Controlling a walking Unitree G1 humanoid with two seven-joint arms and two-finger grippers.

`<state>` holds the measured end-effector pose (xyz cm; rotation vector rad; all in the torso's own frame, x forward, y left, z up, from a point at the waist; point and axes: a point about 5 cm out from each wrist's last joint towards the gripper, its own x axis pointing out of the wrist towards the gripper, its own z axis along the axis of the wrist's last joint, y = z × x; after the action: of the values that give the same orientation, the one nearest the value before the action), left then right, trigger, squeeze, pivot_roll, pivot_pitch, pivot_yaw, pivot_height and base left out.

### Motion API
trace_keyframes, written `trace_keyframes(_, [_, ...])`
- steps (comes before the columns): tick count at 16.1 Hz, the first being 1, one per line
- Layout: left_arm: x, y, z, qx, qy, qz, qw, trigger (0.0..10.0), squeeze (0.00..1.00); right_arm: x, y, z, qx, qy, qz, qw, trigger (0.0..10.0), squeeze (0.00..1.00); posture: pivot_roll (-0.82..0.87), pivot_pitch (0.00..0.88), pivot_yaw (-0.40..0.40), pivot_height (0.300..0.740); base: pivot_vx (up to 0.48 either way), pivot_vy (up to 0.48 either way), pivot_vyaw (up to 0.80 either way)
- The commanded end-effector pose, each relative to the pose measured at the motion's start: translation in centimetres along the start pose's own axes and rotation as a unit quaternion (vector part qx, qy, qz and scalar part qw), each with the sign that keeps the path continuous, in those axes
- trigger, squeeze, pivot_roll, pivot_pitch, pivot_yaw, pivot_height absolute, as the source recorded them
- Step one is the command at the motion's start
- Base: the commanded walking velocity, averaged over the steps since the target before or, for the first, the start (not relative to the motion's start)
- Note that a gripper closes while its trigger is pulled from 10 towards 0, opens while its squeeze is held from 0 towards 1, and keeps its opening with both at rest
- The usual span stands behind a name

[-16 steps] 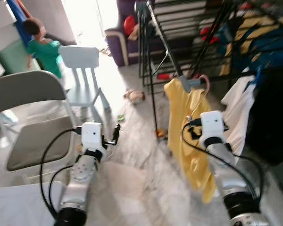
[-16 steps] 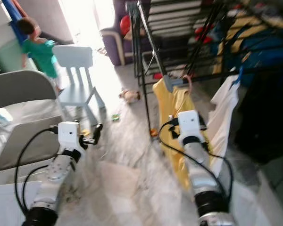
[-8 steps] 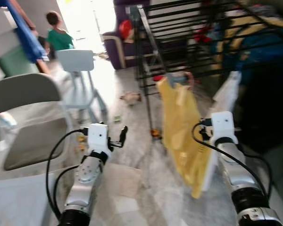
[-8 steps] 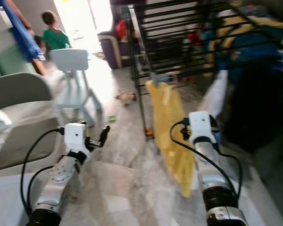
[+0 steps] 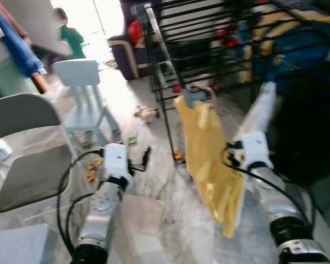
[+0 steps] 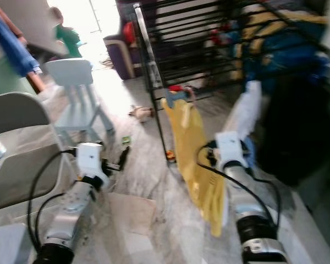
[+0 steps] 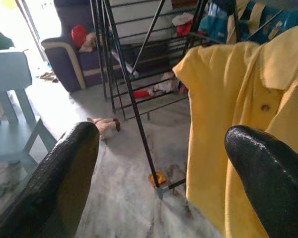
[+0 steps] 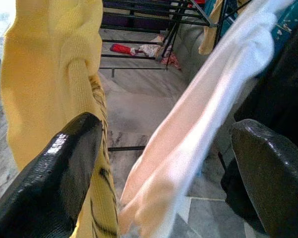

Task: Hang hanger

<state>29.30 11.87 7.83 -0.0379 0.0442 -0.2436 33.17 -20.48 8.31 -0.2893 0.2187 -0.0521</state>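
The pink hook sticks out of the yellow shirt's top. I expect the hanger to come along inside the shirt when I carry the shirt from the rack.
A yellow shirt hangs on a pink hanger, up against a bar of the black drying rack. I cannot tell whether the hook rests on the bar. My right gripper is open, its wrist just right of the shirt. The yellow shirt lies by one of its fingers and a white garment hangs between the two. My left gripper is open and holds nothing. It is raised over the floor left of the rack's leg, pointing at the shirt.
A grey folding chair stands at my left, with a pale blue child's chair behind it. A person in green is near the bright doorway. A purple sofa, a floor toy and a beige floor tile are also here.
The whole picture has shifted, so the camera has moved. The person in green has gone farther back towards the doorway. Both grippers stay open, much as they were.
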Motion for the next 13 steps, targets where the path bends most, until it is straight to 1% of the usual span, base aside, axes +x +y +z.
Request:
trace_keyframes(1, [-0.2, 1.3, 0.1, 0.006, 0.001, 0.014, 1.000, 10.0, 0.00, 0.1, 1.1, 0.4, 0.009, -0.004, 0.015, 1.000, 10.0, 0.00, -0.15, 0.000, 0.143, 0.740, 0.285, 0.386, 0.00])
trace_keyframes(4, [-0.2, 1.2, 0.2, 0.008, -0.001, 0.011, 1.000, 10.0, 0.00, 0.0, 1.4, 0.2, 0.010, -0.002, 0.020, 1.000, 10.0, 0.00, -0.15, 0.000, 0.145, 0.740, 0.285, 0.386, 0.00])
trace_keyframes(7, [-0.1, 0.8, 0.3, 0.006, -0.004, 0.006, 1.000, 10.0, 0.00, -0.1, 1.6, -0.1, 0.009, 0.004, 0.026, 1.000, 10.0, 0.00, -0.15, 0.000, 0.145, 0.740, 0.000, 0.000, 0.00])
trace_keyframes(10, [-0.2, 0.2, -0.1, 0.012, 0.008, -0.011, 1.000, 10.0, 0.00, 0.0, 1.2, -0.1, 0.006, 0.003, 0.017, 1.000, 10.0, 0.00, -0.15, 0.000, 0.146, 0.740, 0.000, 0.000, 0.00])
trace_keyframes(13, [-0.2, 0.0, -0.2, 0.020, 0.010, -0.017, 1.000, 10.0, 0.00, 0.1, 1.0, -0.1, 0.001, 0.002, 0.011, 1.000, 10.0, 0.00, -0.15, 0.000, 0.146, 0.740, 0.000, 0.000, 0.00])
